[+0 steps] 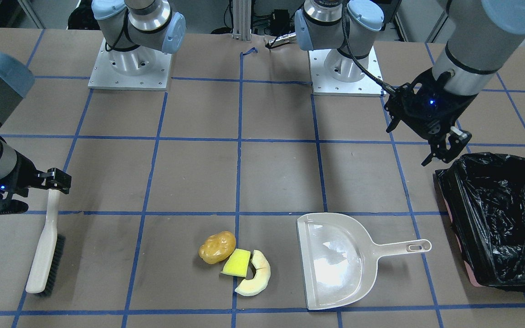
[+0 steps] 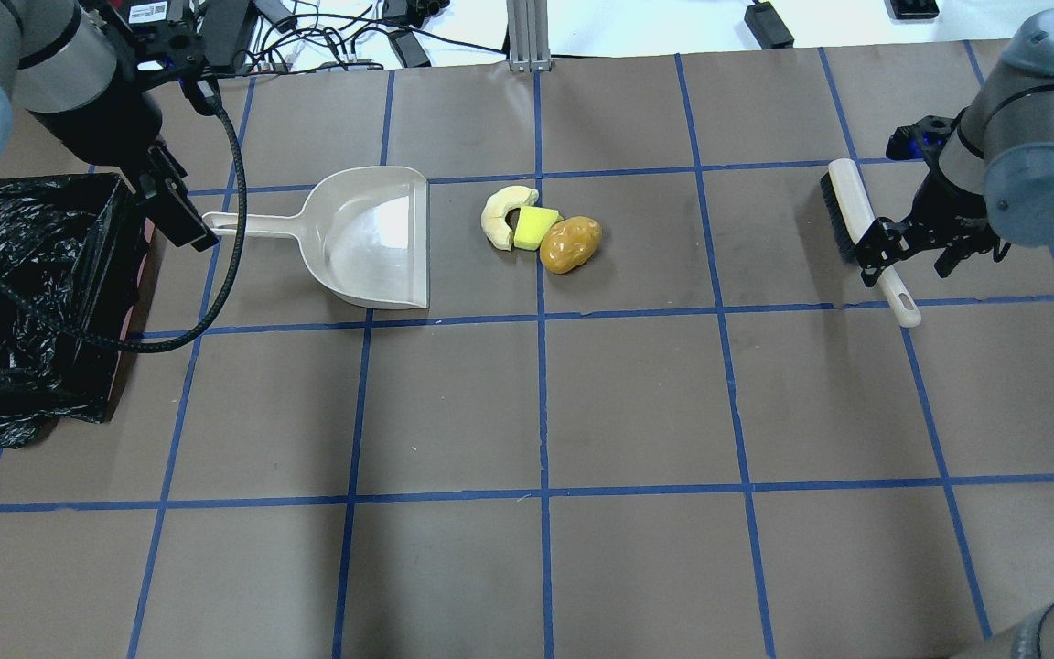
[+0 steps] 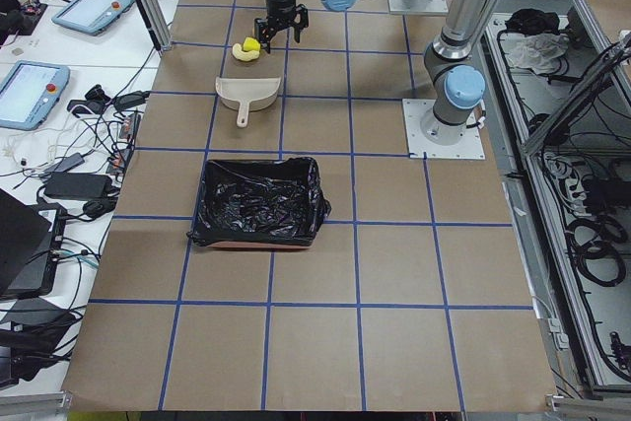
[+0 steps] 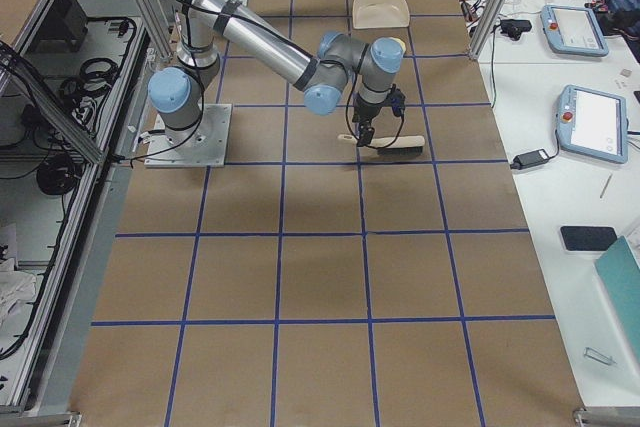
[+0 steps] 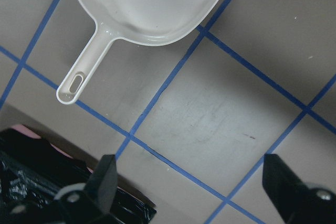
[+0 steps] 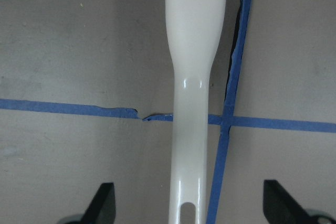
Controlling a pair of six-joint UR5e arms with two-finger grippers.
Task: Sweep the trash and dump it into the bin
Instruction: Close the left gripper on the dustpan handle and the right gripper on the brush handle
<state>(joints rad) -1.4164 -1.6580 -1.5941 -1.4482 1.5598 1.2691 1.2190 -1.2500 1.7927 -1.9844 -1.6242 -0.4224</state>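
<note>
The yellow wedge sits on a flat side next to the round potato, so I expect the wedge to slide off last when I tilt the dustpan.
The trash lies together on the table: a golden-brown potato, a yellow sponge-like wedge and a pale cream rind slice. The bin, lined with a black bag, stands at the robot's left. The beige dustpan lies between trash and bin, mouth toward the trash. My left gripper is open and empty, above the table between the dustpan handle and the bin. My right gripper is open, its jaws on either side of the white brush's handle.
The brush lies flat on the table on the robot's right, bristles toward the trash. Blue tape lines grid the brown table. The arm bases stand at the robot's side.
</note>
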